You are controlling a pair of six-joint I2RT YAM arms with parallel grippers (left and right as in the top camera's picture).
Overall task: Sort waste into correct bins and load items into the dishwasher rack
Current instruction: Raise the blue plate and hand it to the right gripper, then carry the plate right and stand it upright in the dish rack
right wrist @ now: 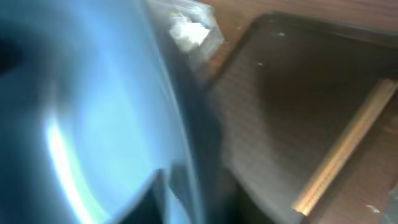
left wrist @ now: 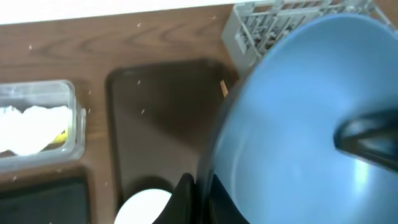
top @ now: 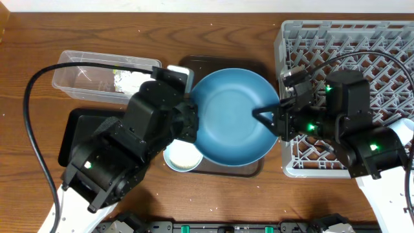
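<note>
My left gripper is pinching the plate's rim opposite my right gripper, so it should open before my right gripper stands the plate in the dishwasher rack.
The large light blue plate hangs tilted above the brown serving tray, held from both sides. My left gripper is shut on its left rim; in the left wrist view the fingers pinch the edge of the plate. My right gripper clamps the right rim, one finger inside the plate and one behind it. The grey dishwasher rack stands just right of the plate. A white bowl sits under the plate's near left edge. Two wooden chopsticks lie on the serving tray.
The clear tub at the back left holds a crumpled white napkin. The black tray lies in front of it, partly under my left arm. Cables run over the rack and the table's left side.
</note>
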